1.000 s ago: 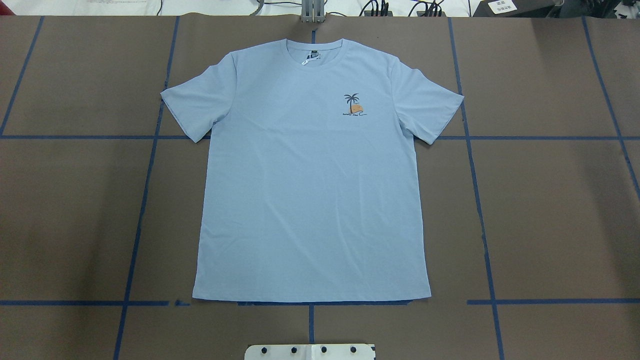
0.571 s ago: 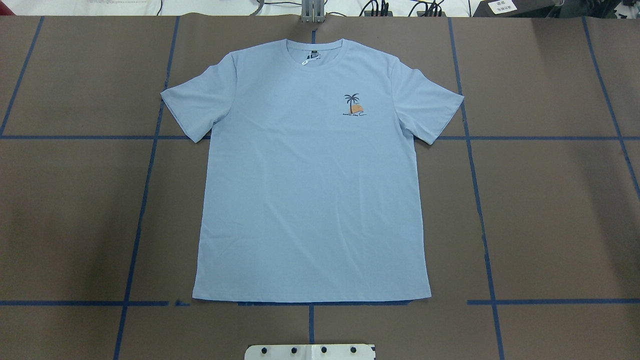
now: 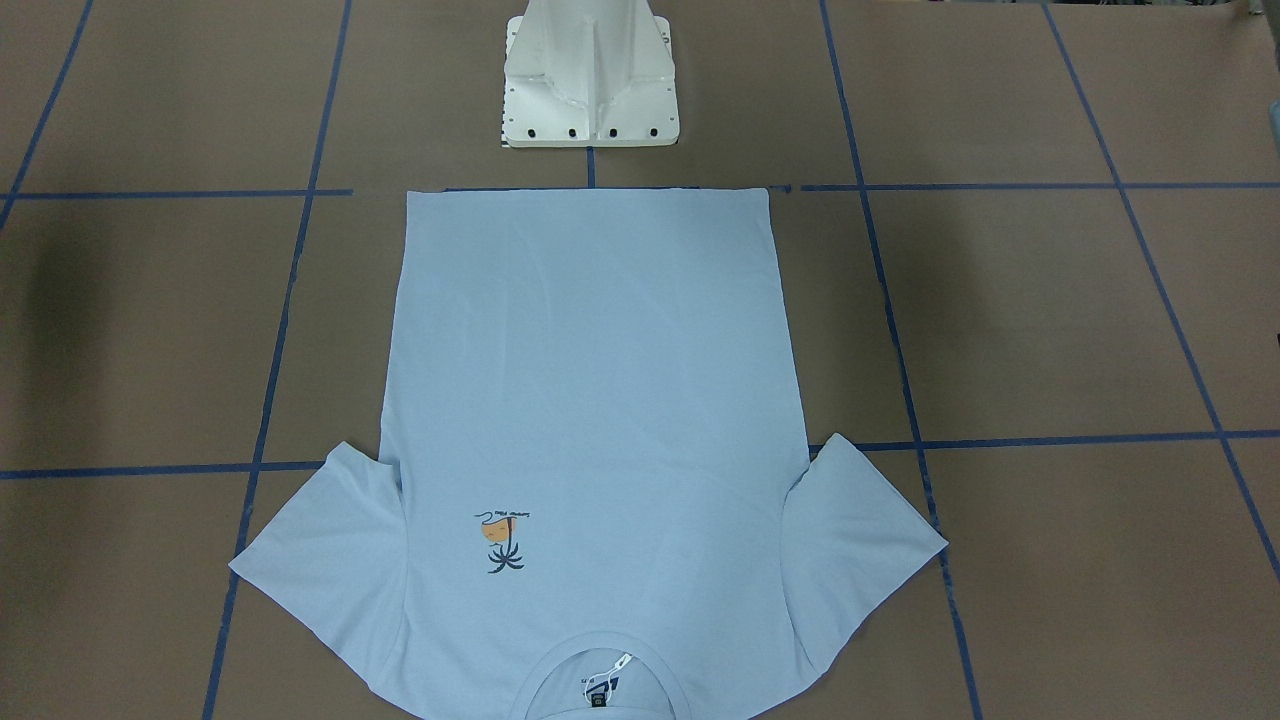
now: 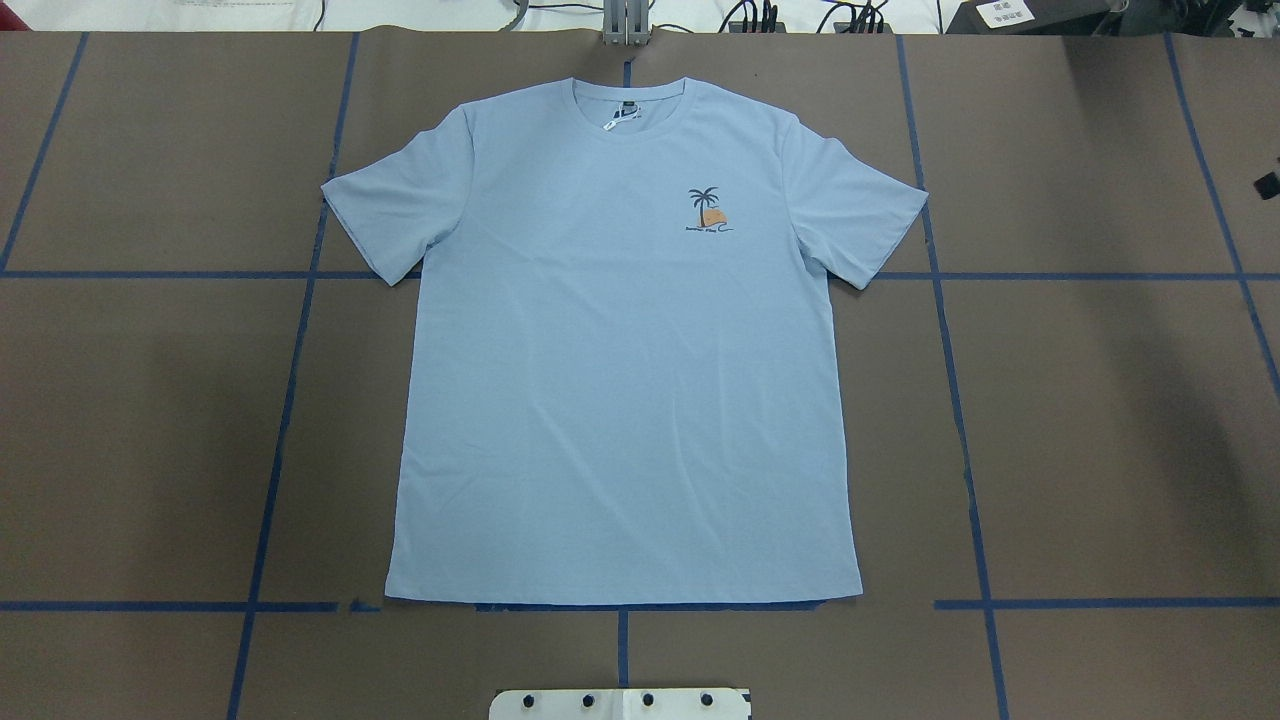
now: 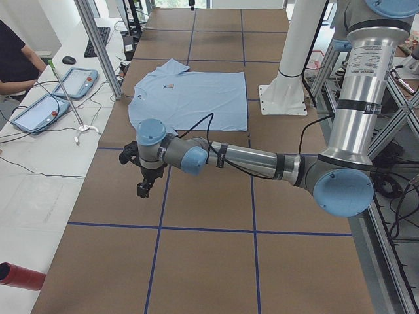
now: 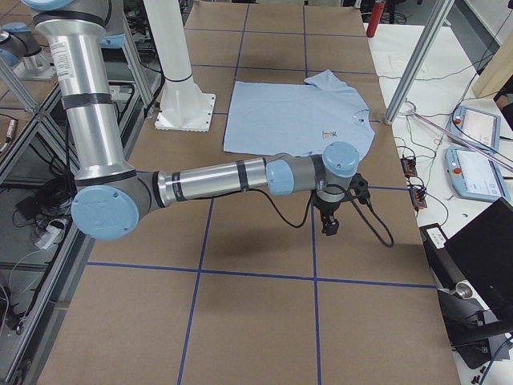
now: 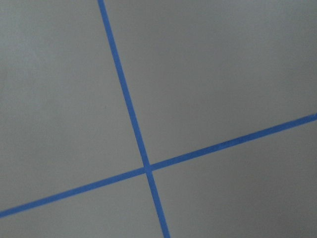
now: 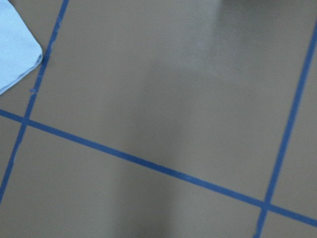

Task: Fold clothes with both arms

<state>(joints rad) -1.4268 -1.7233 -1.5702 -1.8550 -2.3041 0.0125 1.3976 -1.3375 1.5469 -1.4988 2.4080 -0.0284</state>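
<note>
My right gripper is moving toward the flat sleeve beside the palm-tree print. The sleeve's outer corner faces it, so I should continue until I grip that corner.
The light blue T-shirt [image 4: 620,380] lies flat and face up on the brown table, collar [image 4: 630,105] away from the robot, both sleeves spread, palm-tree print [image 4: 708,212] on the chest. Neither arm touches it. My left gripper [image 5: 143,190] hangs over bare table well off the shirt's left sleeve side; I cannot tell whether it is open or shut. My right gripper [image 6: 329,227] hangs over bare table beyond the right sleeve, and only a black tip of it [image 4: 1267,186] shows at the overhead view's right edge. The right wrist view catches a sleeve corner [image 8: 17,54].
The white pedestal [image 3: 590,90] stands just behind the shirt's hem. Blue tape lines [image 7: 143,168] grid the table. A metal post [image 5: 98,46] rises at the far edge, and beyond it a person [image 5: 13,52] sits at a side desk with tablets [image 5: 39,111].
A small black tip of my right gripper has come into the overhead view at its right edge. The T-shirt has not moved.
</note>
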